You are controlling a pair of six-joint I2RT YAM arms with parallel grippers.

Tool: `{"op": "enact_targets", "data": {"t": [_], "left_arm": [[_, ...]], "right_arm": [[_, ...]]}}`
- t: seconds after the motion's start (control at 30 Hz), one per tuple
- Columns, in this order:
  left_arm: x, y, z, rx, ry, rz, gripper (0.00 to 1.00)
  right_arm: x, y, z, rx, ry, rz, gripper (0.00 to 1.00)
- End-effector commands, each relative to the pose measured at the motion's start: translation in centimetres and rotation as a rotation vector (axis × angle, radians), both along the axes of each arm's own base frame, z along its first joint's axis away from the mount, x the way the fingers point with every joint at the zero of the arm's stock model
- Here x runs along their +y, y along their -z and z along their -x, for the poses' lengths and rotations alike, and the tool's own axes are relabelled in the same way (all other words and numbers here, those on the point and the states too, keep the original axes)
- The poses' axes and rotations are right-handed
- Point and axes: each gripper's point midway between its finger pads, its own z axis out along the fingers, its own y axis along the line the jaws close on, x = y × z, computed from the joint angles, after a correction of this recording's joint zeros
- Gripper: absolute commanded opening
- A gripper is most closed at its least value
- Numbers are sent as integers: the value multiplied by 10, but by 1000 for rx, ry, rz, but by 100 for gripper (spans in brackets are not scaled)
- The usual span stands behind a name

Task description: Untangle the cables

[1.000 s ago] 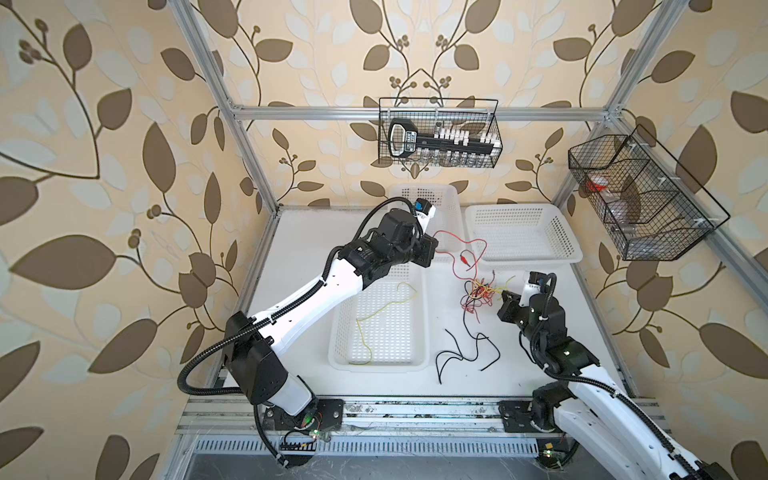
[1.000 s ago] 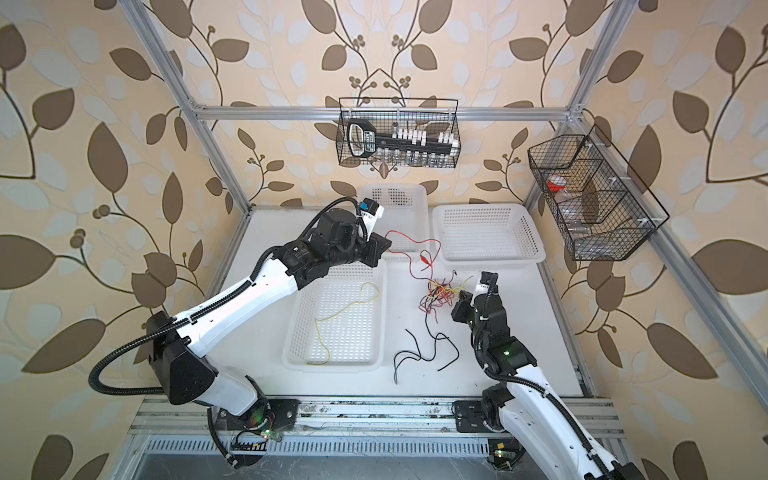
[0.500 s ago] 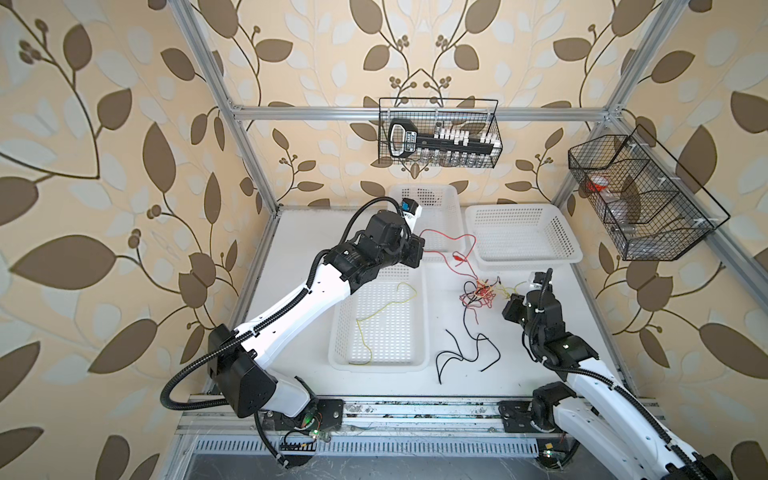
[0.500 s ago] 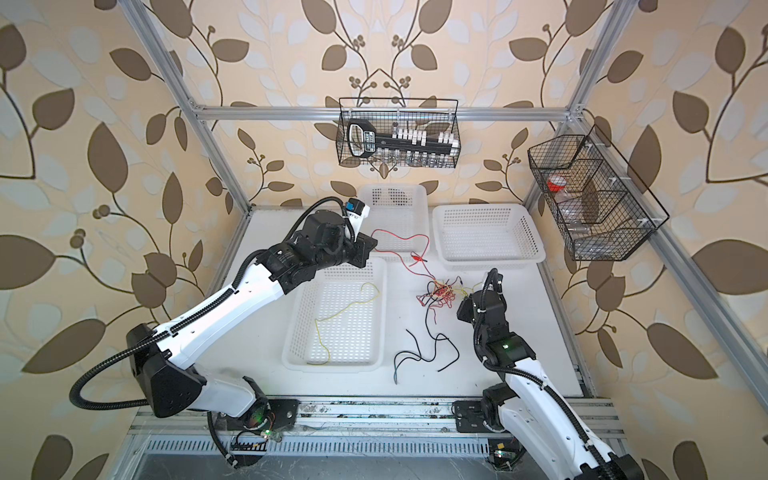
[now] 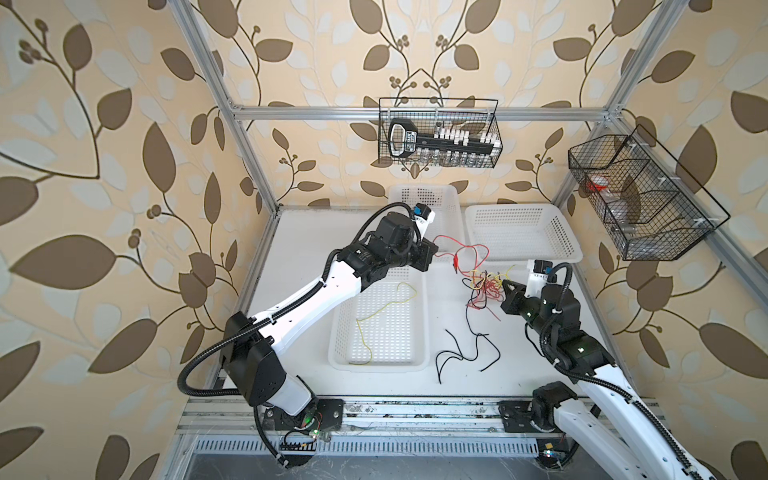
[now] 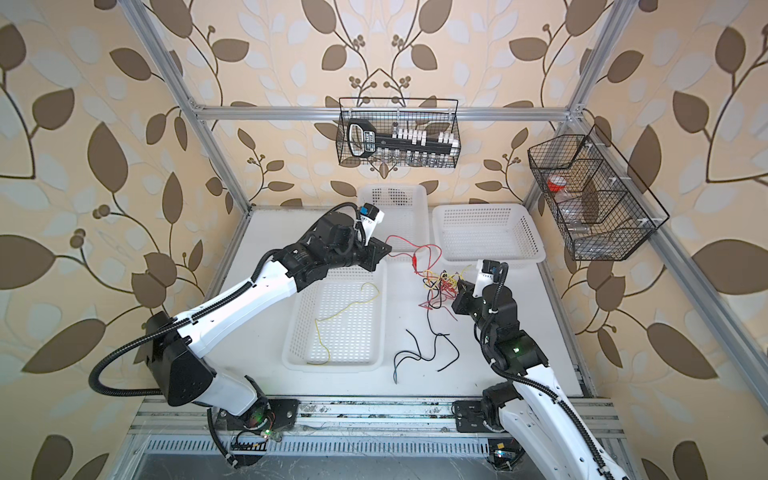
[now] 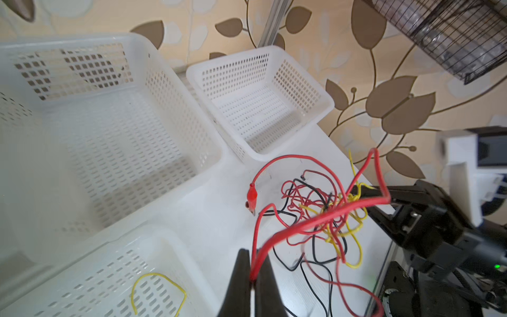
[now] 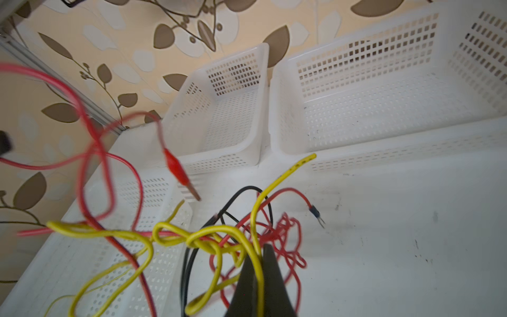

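My left gripper should take the yellow cable point(image 8: 196, 235) and so free my right gripper for the other cables, because the yellow cable coils point(image 8: 145, 233) around the red cable that my left gripper holds.
A knot of red, yellow and black cables point(image 5: 485, 283) point(image 6: 441, 286) hangs just above the white table point(image 5: 291, 266). My left gripper point(image 7: 253, 277) point(image 5: 432, 254) is shut on a red cable point(image 7: 323, 216) that runs from its jaws into the knot. That cable's red clip point(image 7: 251, 196) point(image 8: 175, 167) dangles free. On the knot's other side my right gripper point(image 8: 259, 263) point(image 5: 505, 286) is shut on a yellow cable point(image 8: 277, 181). One loose yellow cable point(image 5: 386, 309) lies in the front basket point(image 5: 378, 366). Black cables point(image 5: 465, 357) trail from the knot toward the front.
Two more white perforated baskets stand at the back: a narrow one point(image 5: 419, 194) behind the left gripper and a wide one point(image 5: 519, 211) behind the knot. Black wire baskets hang on the back wall point(image 5: 438, 133) and on the right wall point(image 5: 640, 195).
The left arm drew the red cable off to the left, then came back toward the knot. The right wrist turned slightly and kept its hold on the yellow cable. Both grippers stayed shut.
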Motion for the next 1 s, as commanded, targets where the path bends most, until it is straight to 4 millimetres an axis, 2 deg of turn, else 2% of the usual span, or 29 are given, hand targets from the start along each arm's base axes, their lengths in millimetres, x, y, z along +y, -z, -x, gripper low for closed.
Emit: {"op": "enact_targets", "data": {"t": [0.0, 0.03, 0.1, 0.2, 0.33, 0.37, 0.53, 0.67, 0.8, 0.97], "left_arm": [[-26, -19, 13, -17, 91, 58, 0], [-30, -15, 15, -10, 100, 53, 4], [-35, -10, 18, 3, 113, 48, 19], [-38, -4, 19, 24, 119, 53, 49], [-38, -3, 21, 28, 118, 63, 93], [-37, -3, 22, 26, 117, 64, 99], [-31, -10, 30, 10, 130, 69, 99], [-29, -18, 40, -11, 174, 85, 99], [-39, -27, 47, -30, 238, 140, 99], [-59, -26, 45, -30, 271, 154, 99]], "right_arm": [[15, -31, 5, -64, -91, -24, 0], [16, -33, 5, -66, -91, -25, 0], [12, -38, 6, -68, -73, -26, 0], [7, -42, 7, -71, -45, -22, 0], [4, -42, 5, -79, -25, -17, 0], [3, -40, 5, -75, -20, -14, 0], [-4, -30, 1, -51, 30, -3, 0], [-1, -28, -1, -49, 19, -10, 0], [4, -30, 0, -61, -15, -21, 0], [10, -31, 2, -67, -50, -23, 0]]}}
